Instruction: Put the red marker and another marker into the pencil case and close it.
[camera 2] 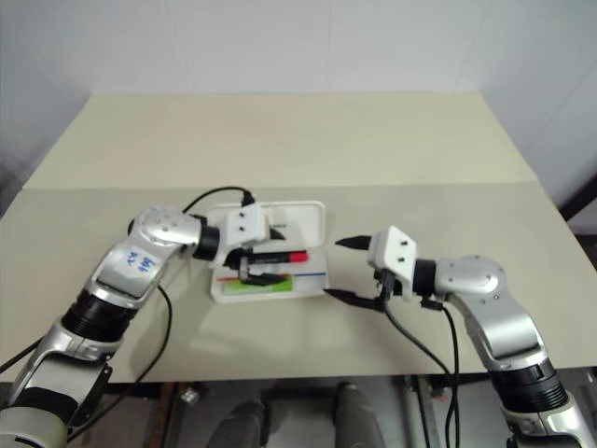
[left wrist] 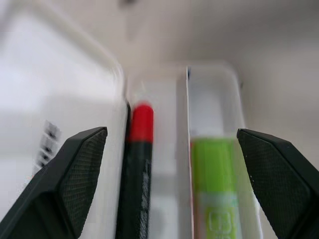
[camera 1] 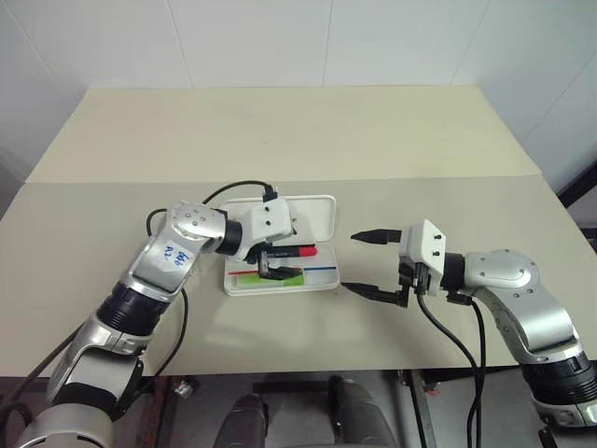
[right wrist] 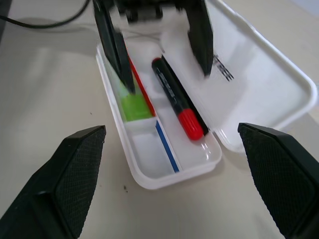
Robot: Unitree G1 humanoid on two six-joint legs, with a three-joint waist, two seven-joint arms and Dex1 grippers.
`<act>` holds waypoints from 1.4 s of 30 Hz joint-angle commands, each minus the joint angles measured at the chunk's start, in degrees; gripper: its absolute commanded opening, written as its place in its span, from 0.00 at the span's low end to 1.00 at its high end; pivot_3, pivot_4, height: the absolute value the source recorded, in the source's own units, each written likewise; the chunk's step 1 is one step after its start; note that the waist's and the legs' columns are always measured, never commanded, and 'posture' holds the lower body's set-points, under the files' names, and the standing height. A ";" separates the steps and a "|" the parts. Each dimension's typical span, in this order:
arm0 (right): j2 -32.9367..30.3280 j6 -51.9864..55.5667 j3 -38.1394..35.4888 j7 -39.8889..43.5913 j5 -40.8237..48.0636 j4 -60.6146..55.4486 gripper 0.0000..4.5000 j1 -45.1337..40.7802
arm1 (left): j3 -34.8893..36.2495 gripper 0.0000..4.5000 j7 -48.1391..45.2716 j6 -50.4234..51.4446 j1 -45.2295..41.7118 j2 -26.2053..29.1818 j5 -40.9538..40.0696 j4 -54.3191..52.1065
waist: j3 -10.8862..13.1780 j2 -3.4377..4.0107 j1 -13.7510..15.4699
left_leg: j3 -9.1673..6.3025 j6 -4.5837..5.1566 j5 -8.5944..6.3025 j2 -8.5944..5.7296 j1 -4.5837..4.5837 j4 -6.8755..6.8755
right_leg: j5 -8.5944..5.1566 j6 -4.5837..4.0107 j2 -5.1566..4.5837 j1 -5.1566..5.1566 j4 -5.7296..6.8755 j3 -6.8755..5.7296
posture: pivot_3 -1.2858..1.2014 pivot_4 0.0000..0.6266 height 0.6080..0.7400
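The red marker (camera 1: 304, 250) sits sunk along the lid's long hinge edge (camera 1: 315, 218), so the lid will swing over and close flush when I fold it.
The white pencil case (camera 1: 315, 217) lies open on the table, lid flat behind the tray. The red marker (camera 1: 300, 251), red at one end and black along the rest, lies in the tray's back compartment beside the hinge. Another marker (camera 1: 284, 279), bright green, rests in the front compartment beyond a red and blue divider line. My left gripper (camera 1: 278, 264) hovers open just over the tray, its fingers (right wrist: 113, 45) straddling both markers and holding nothing. My right gripper (camera 1: 351, 261) stands open and empty just right of the case, pointing at it.
The case sits near the middle of a beige table (camera 1: 298, 140). A seam runs across the tabletop behind the lid. A black cable (camera 1: 233, 189) loops from my left wrist over the table behind the case. White walls rise past the far edge.
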 commanded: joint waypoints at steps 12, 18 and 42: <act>-5.09 -9.85 1.76 13.13 -9.09 39.71 1.00 -21.30 | 12.87 1.00 -9.25 -9.20 10.99 5.66 -13.81 -2.02 | 0.06 0.10 -0.22 | 0.06 -0.01 0.01 0.02 0.06 -0.03 | 0.00 -0.03 0.01 0.02 0.00 0.03 | 0.52 0.24 1.00; -2.27 -16.02 3.87 15.76 -14.05 59.17 1.00 -30.60 | 16.56 1.00 -10.99 -12.19 14.74 8.92 -14.76 0.70 | 0.09 0.15 -0.27 | 0.09 -0.01 0.01 0.02 0.04 -0.06 | 0.00 -0.02 -0.01 0.00 -0.03 0.03 | 0.52 0.24 1.00; 3.63 -20.62 3.06 12.00 -20.53 76.12 0.22 -36.30 | 30.10 1.00 -16.92 -16.91 21.69 13.02 -24.52 4.00 | 0.14 0.23 -1.77 | 0.14 -0.07 0.04 0.02 0.53 -0.13 | 0.00 -0.07 0.01 0.26 0.27 0.12 | 0.52 0.24 1.00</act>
